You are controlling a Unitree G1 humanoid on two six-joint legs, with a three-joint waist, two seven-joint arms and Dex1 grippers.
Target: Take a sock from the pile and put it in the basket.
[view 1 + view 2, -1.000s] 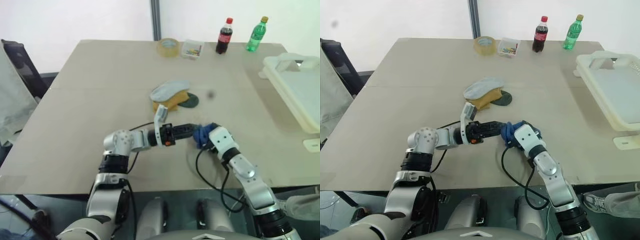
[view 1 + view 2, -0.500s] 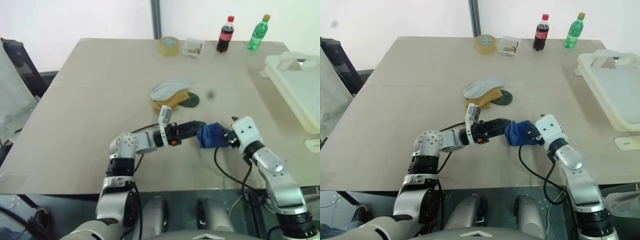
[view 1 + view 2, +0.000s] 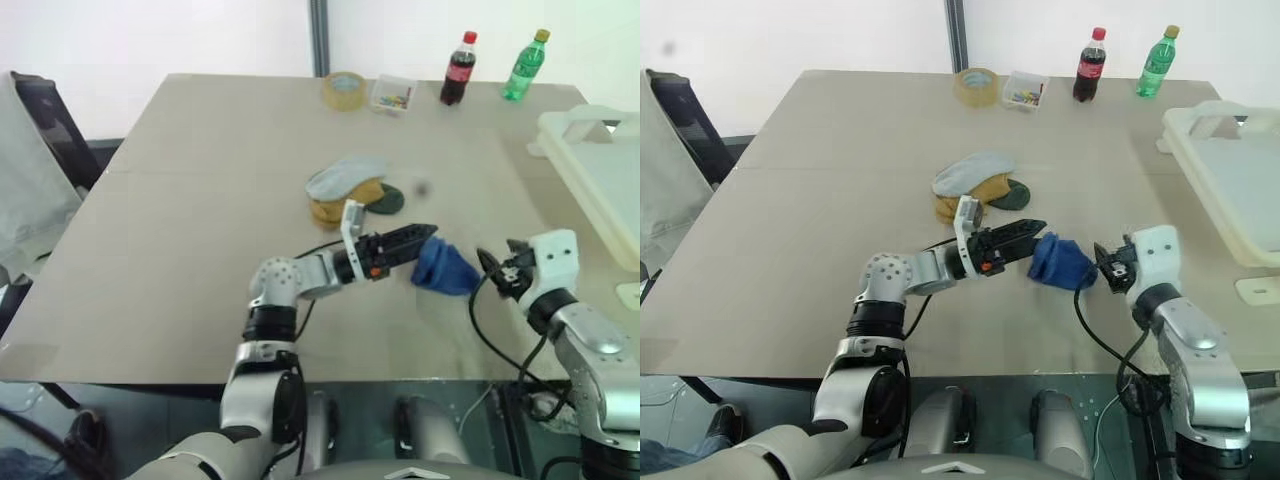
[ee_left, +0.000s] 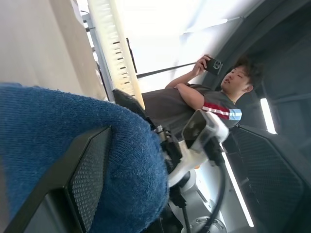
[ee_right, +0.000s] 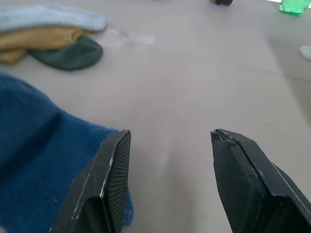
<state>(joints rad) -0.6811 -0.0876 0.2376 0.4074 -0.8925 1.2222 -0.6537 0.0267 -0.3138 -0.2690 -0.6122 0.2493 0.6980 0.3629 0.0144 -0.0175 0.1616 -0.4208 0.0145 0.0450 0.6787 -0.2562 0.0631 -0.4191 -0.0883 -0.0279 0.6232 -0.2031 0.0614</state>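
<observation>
The blue sock (image 3: 443, 267) is lying on the table in a soft, loose fold (image 3: 460, 278). The sock will bunch up into creases and stay crumpled when I carry it over.
A royal blue sock (image 3: 442, 268) hangs just above the table at the tips of my left gripper (image 3: 425, 238), which points right and is wide open. In the left wrist view the blue sock (image 4: 73, 111) wraps over one finger (image 4: 82, 179) and leaves the other clear at the right. My right gripper (image 3: 492, 270) stands open just right of the sock, facing it, with nothing between its fingers (image 5: 114, 174). The pile (image 3: 350, 190) of grey, mustard and dark green socks lies behind the left gripper at mid-table. The white basket (image 3: 600, 170) stands at the table's right edge.
A tape roll (image 3: 345, 90), a small clear box (image 3: 392, 95), a cola bottle (image 3: 458, 68) and a green bottle (image 3: 524, 65) stand along the far edge. A chair (image 3: 40, 110) is at the left. A seated person (image 4: 209, 92) shows beyond the basket.
My right gripper has let go of the blue sock and drawn away to the right. My left gripper has moved right with the sock at its tips.
</observation>
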